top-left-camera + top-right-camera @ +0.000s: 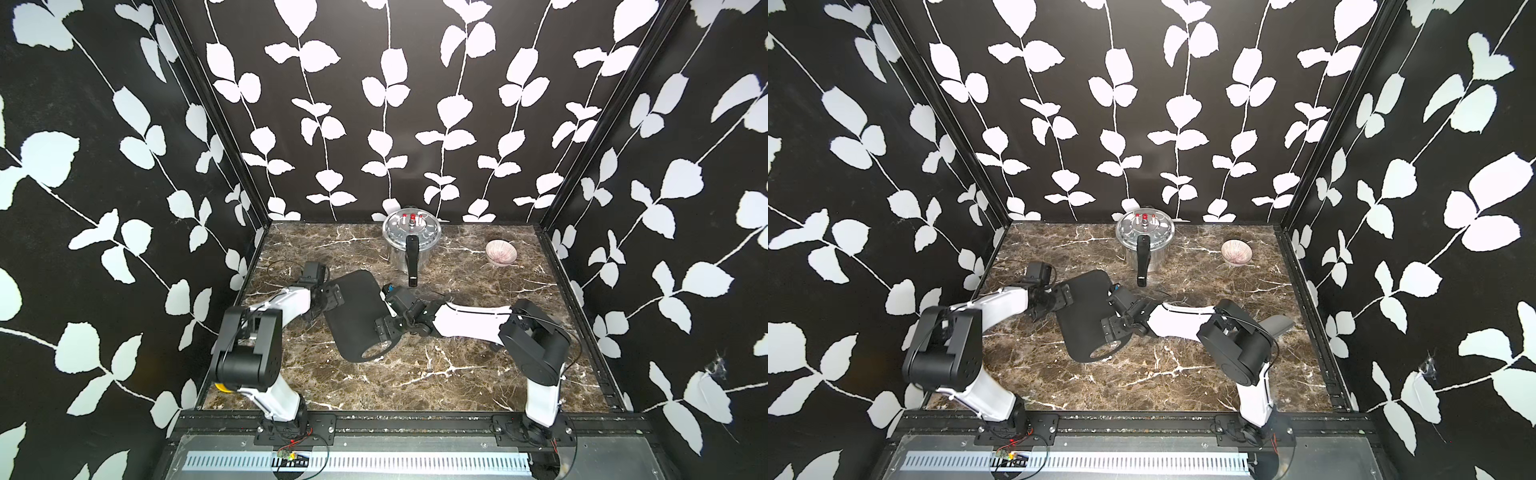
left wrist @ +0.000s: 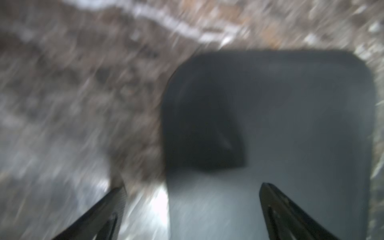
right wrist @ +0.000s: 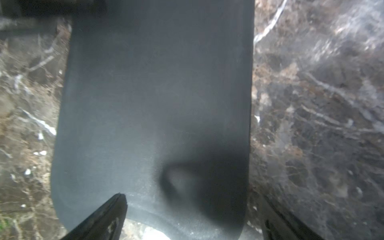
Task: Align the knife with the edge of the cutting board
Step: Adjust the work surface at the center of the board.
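Note:
The cutting board (image 1: 354, 310) is at an angle with its oval hole (image 1: 377, 350) toward the front, so the robot should turn the cutting board until the hole faces the robot's left gripper before lining up the knife.
The black cutting board (image 1: 357, 299) (image 1: 1088, 307) lies slantwise mid-table, its oval hole toward the front. My left gripper (image 1: 328, 303) (image 2: 192, 186) is open at the board's far left edge, with one fingertip (image 2: 270, 193) over the board and the other over the marble. My right gripper (image 1: 384, 311) (image 3: 192, 197) is open across the board's right edge near the hole end and holds nothing. A flat grey piece (image 1: 1277, 325) shows on the table behind the right arm's elbow; by its look it is the knife's blade. Its handle is hidden.
A steel pot (image 1: 409, 241) stands at the back, and its long black handle (image 1: 411, 266) points toward the board. A small pinkish bowl (image 1: 500, 252) sits at the back right. Black rails edge the marble table (image 1: 415, 382). The left wrist view is motion-blurred.

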`<state>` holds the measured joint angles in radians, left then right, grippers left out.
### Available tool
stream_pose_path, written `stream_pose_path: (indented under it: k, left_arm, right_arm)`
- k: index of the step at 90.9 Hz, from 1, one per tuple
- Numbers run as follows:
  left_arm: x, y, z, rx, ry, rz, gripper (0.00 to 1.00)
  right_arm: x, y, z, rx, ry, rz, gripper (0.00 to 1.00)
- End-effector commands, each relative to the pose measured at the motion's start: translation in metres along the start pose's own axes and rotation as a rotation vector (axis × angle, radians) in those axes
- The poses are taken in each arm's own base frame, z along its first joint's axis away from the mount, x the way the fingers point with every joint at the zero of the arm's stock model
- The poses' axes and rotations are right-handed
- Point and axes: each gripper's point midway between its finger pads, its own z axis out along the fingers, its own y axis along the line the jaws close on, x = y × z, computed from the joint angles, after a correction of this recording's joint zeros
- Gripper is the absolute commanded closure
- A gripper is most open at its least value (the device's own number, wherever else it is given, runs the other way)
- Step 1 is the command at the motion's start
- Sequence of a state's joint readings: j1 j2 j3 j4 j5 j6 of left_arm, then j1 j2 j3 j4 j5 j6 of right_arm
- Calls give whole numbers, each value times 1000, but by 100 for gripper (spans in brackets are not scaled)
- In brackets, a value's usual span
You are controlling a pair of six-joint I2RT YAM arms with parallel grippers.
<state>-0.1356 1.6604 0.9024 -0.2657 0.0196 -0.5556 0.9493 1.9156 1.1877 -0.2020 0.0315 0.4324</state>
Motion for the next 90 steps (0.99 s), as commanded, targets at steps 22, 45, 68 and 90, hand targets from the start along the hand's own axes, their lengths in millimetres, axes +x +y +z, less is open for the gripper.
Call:
stream_pose_path:
  k: [22,45,68,90]
  left_arm:
    - [3,-48,31,165,95,40,1]
    - [25,-116,35,244,111,179,2]
    - [43,-134,35,252,122,193,2]
    - [45,-131,32,245,126,207,2]
  right_arm:
    - [29,55,6,-121,-18,-58,2]
    - [55,92,3,-155,-4,-114,2]
    - [57,79,-17,-89,-46,-108,0]
    - [32,9,-48,35,-212,-15,0]
